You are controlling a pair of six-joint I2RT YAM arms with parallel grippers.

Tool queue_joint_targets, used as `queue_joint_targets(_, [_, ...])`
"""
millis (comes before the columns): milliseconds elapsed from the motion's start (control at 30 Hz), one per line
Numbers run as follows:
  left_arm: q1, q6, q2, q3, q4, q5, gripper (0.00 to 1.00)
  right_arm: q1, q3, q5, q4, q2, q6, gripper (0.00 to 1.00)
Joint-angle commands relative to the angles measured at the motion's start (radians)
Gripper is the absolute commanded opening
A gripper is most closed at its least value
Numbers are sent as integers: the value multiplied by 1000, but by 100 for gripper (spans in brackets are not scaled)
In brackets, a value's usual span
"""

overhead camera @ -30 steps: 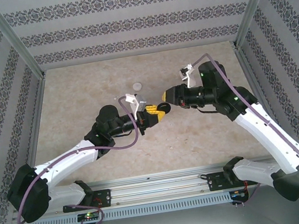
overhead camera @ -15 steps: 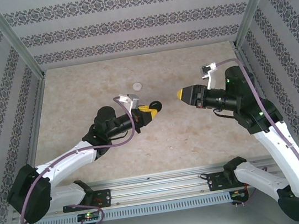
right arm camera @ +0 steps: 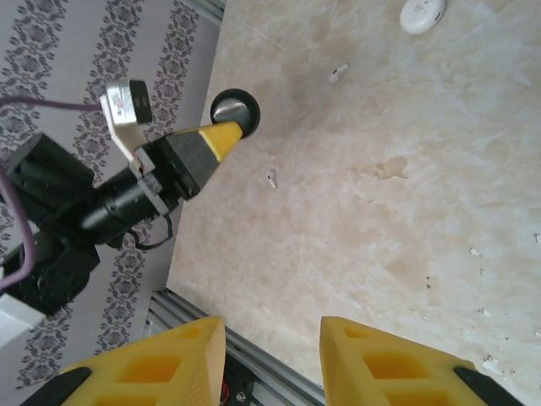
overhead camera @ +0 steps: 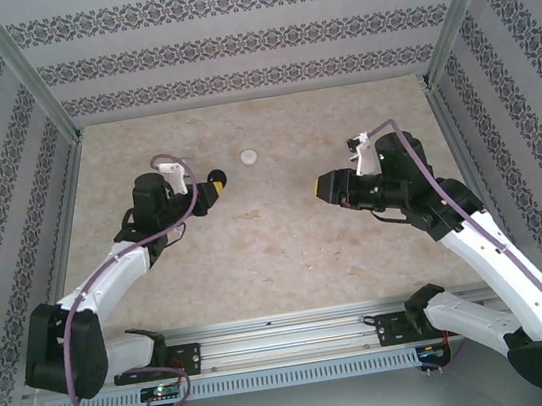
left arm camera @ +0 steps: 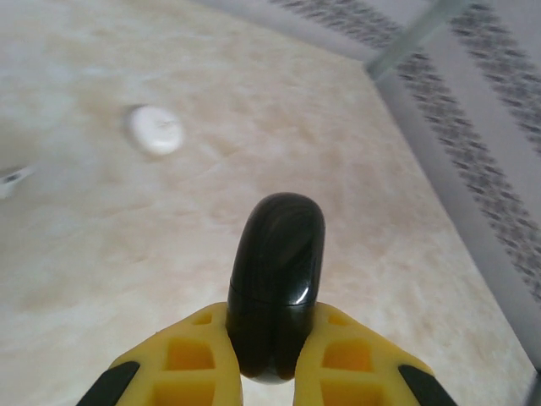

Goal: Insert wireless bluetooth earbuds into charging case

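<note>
I should keep bringing the black charging case [right arm camera: 236, 111] down into the open gap [right arm camera: 313, 121] between the two earbuds with my left gripper until it rests there, then release it.
A glossy black charging case [left arm camera: 276, 271], its lid closed, stands pinched between the yellow fingers of my left gripper [left arm camera: 272, 320]. From above, that left gripper [overhead camera: 208, 185] hovers over the left part of the table with the case [overhead camera: 217, 179] at its tip. My right gripper [overhead camera: 321, 188] is on the right side, well apart from it, pointing left. Its jaws [right arm camera: 270, 331] stand open with nothing between them. Two tiny pale stemmed earbuds [right arm camera: 339, 72] [right arm camera: 271, 178] lie loose on the table beneath the left gripper and arm.
A small white round puck [overhead camera: 249, 154] lies near the back middle of the marble table [overhead camera: 288, 251]; it also appears as a puck [left arm camera: 155, 131] ahead of the left gripper. Patterned walls and metal posts close the sides. A rail runs along the near edge.
My left arm has swung left and back with the black case still in its grip. The right arm has barely moved, and the two grippers are now far apart.
</note>
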Motion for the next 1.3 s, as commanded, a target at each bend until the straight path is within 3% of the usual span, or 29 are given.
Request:
queue_joint_targets(0, [85,-15,66,30,-91,48,2,30,-4,55,7,39,9,35])
queue_joint_targets(200, [171,19,243,93,-135,103,2,67,18,70,15,127,5,35])
queue_joint_targets(600, [204,159,520,347,-430,57,10,75,32,71,44,226,18,35])
queue_joint_targets(933, [208,224,594,408,-550,5,19,76,55,57,54,281,17,35])
queue_joint_targets(1267, [208,292,566,477,-655,-79,41,76,57,57,59,294,13,37])
